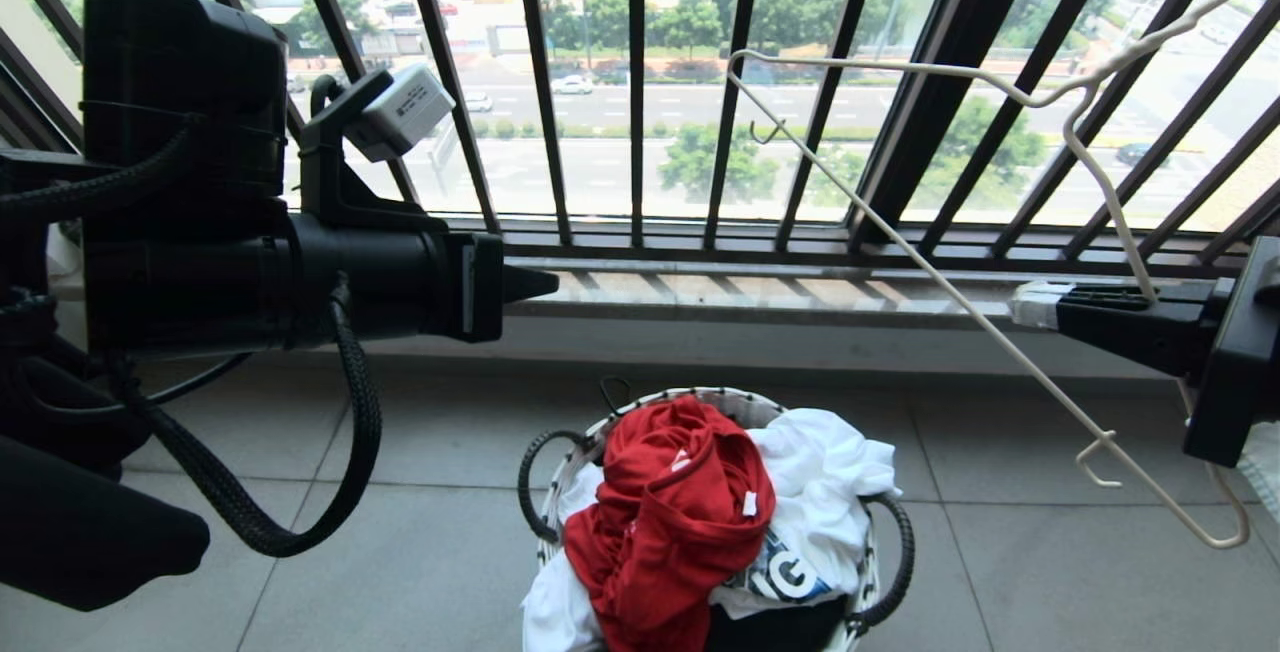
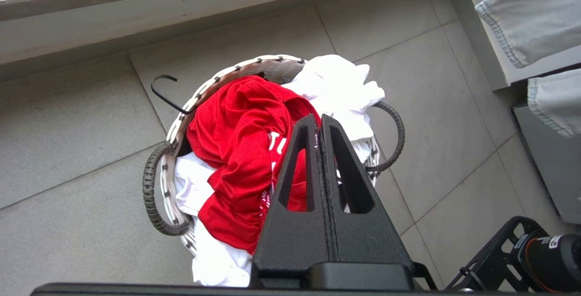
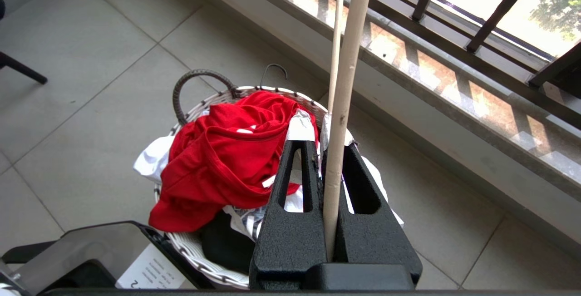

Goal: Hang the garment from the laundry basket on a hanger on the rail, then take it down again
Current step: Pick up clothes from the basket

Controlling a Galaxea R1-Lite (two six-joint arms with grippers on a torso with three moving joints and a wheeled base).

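I keep lowering my left gripper toward the garment's raised edge (image 1: 648,502) until its fingers close there, because the red garment (image 1: 672,520) lies uncovered on top of the pile.
The red garment (image 1: 680,522) lies crumpled on top of the pile in the round laundry basket (image 1: 700,394) on the tiled floor. My left gripper (image 1: 540,284) hovers above and to the left of the basket, shut and empty. In the left wrist view its joined tips (image 2: 317,116) point at the garment (image 2: 236,150) from well above. My right gripper (image 1: 1035,304), at the right, is shut on the off-white wire hanger (image 1: 900,243), which tilts in front of the window. The right wrist view shows the hanger's wire (image 3: 342,82) pinched between the jaws of that gripper (image 3: 316,135). The rail is out of view.
A white printed shirt (image 1: 830,462) and a black garment (image 1: 780,627) share the basket, and a dark hanger hook (image 1: 612,390) sticks up at its far rim. Behind stand the stone sill (image 1: 760,292) and the barred window railing (image 1: 640,132). Grey cloth (image 2: 531,14) hangs nearby.
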